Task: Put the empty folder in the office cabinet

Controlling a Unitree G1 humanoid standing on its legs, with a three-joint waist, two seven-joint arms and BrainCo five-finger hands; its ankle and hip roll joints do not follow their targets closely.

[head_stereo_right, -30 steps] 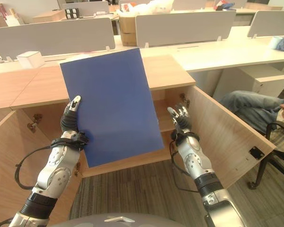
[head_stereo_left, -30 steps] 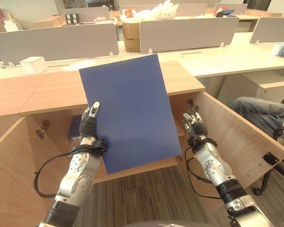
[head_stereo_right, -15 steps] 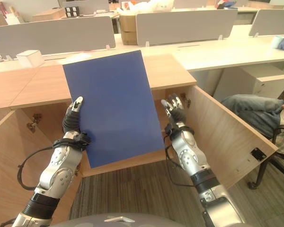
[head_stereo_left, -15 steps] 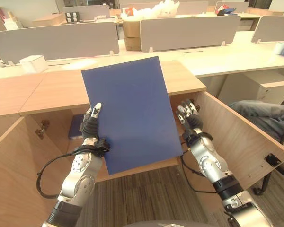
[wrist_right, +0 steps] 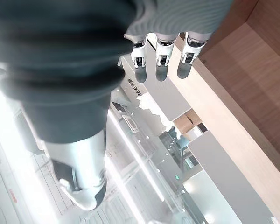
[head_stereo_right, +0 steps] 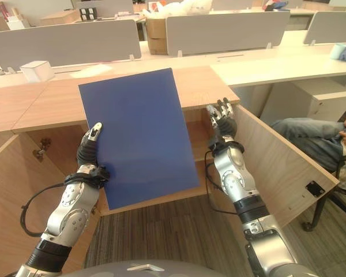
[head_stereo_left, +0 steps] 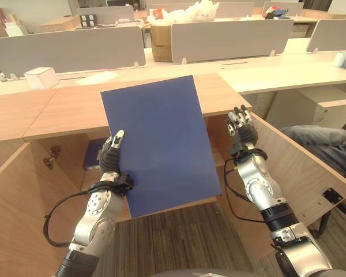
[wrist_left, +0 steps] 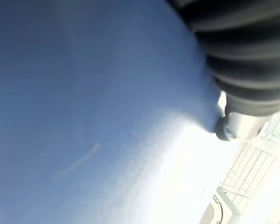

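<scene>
The folder (head_stereo_left: 161,144) will stay flat and shut when I carry it, because the blue folder's free edge (head_stereo_left: 206,135) is straight and its other side is pinched.
The blue folder (head_stereo_left: 161,144) stands tilted in the air before the open wooden cabinet (head_stereo_left: 63,109). My left hand (head_stereo_left: 111,158) pinches its lower left edge, thumb on the front face and fingers hidden behind. In the left wrist view the folder's blue face (wrist_left: 84,102) lies right against the hand. My right hand (head_stereo_left: 242,130) is open with straight fingers, raised by the cabinet top's right corner, apart from the folder. Its fingers (wrist_right: 159,63) point up across the cabinet's wooden edge.
Both cabinet doors hang open, the left door (head_stereo_left: 17,213) and the right door (head_stereo_left: 294,167). A dark blue item (head_stereo_left: 92,154) lies on the inner shelf. A seated person's legs (head_stereo_left: 323,138) are at the right. A white box (head_stereo_left: 40,78) sits on the desk behind.
My right hand has risen from beside the folder's lower right edge to the cabinet top's corner. The folder has sunk slightly in my left hand.
</scene>
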